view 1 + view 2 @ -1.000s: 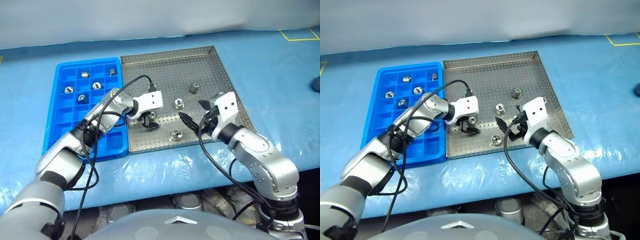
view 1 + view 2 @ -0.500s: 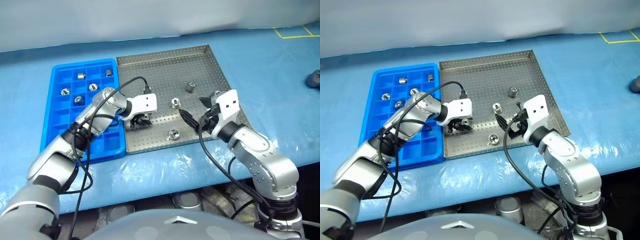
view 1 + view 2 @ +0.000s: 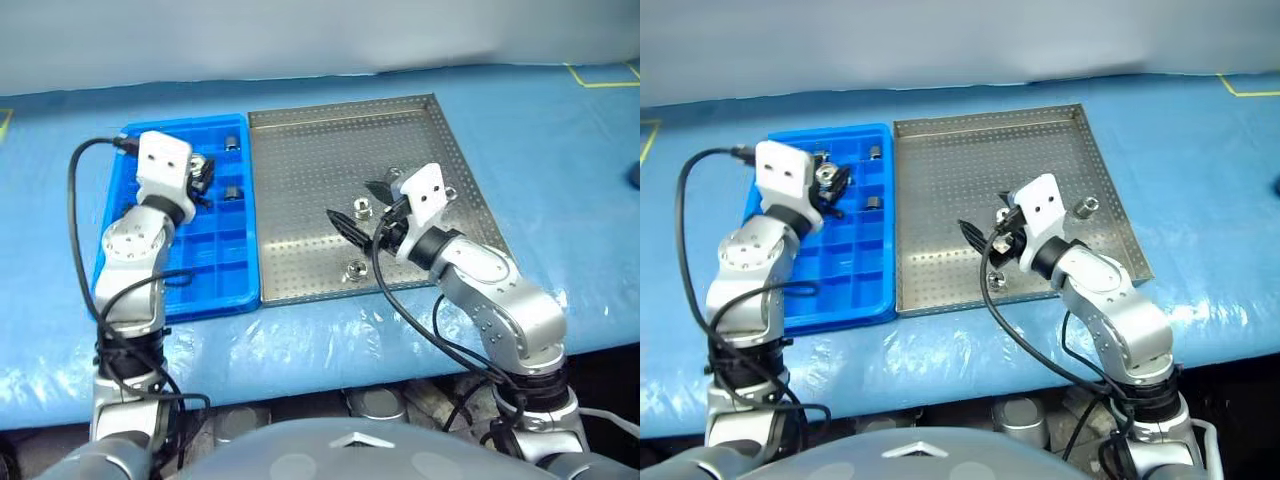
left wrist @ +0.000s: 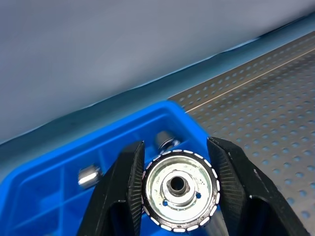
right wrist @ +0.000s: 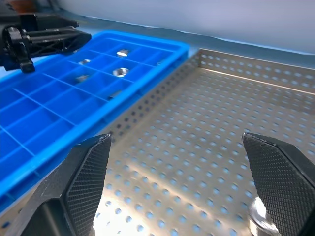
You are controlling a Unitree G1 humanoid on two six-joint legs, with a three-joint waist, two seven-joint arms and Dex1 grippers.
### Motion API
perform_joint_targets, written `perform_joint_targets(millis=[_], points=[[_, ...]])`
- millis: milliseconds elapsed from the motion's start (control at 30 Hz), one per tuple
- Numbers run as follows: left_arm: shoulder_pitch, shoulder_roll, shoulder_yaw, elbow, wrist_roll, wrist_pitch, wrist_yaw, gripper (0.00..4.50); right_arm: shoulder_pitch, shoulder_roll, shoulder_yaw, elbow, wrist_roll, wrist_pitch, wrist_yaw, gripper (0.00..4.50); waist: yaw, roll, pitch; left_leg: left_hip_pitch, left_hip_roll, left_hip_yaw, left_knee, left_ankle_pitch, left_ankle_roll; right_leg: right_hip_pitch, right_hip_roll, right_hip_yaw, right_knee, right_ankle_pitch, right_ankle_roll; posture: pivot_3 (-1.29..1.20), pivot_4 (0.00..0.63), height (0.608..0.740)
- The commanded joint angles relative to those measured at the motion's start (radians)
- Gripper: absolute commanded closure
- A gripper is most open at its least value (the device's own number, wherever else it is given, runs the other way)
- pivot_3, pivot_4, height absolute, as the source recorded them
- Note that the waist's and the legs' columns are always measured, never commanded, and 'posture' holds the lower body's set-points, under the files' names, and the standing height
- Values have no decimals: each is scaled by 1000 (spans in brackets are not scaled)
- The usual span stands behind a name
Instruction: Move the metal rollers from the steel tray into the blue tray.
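The blue tray's near compartments (image 3: 205, 250) lie empty, so my left gripper keeps carrying the metal roller toward them until it reaches an empty compartment (image 5: 29, 84), then releases.
The steel tray (image 3: 300, 150) lies beside the blue tray (image 3: 200, 285) on the table. My left gripper (image 3: 200, 178) hovers over the far part of the blue tray, shut on a metal roller (image 4: 179, 189), whose shiny face with its dark hole sits between the two fingers. Several rollers (image 3: 232, 192) lie in the blue compartments. My right gripper (image 3: 360, 207) stands open low over the steel tray, one roller (image 3: 363, 210) between its spread fingers. Another roller (image 3: 355, 268) lies near the tray's front rim and one (image 3: 1087, 207) toward its right rim.
Both trays rest on a table under a blue cover (image 3: 540, 130). Yellow tape (image 3: 600, 75) marks the far right corner, and a dark object (image 3: 634, 175) sits at the right edge. Black cables loop from both wrists.
My left gripper, already holding a roller over the steel tray, swung left and up to over the blue tray. My right gripper drifted slightly left, still open.
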Motion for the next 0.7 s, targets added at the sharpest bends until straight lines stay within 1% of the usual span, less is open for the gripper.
perform_joint_targets(millis=[33,167,367,533,700], points=[[39,-24,50,-44,36,-87,112,2769,-28,15,57,11,-14,-35,30,0,21,0,0,0,0,0,0,0,0,0,0,0,0,0,1,-26,150,740],[73,-51,68,9,71,-141,220,2769,-38,36,93,29,-16,-41,45,0,47,-1,0,0,-2,0,0,1,-1,1,-2,0,-1,1,1,-13,150,740],[77,-52,55,91,46,-171,230,2769,-34,39,114,29,-28,-32,56,0,53,-1,0,0,-2,0,0,1,-2,0,-2,-1,-1,1,1,-31,150,740],[90,-68,53,118,51,-74,258,2769,-17,40,103,12,-32,-22,43,0,40,-1,-1,0,-2,0,0,1,-2,0,-2,-1,-1,1,1,-47,150,740],[87,-105,78,93,34,13,299,2769,1,36,86,-4,-32,-13,29,0,33,-1,-1,0,-1,0,0,1,-2,0,-2,-1,-1,1,1,-72,150,740]])
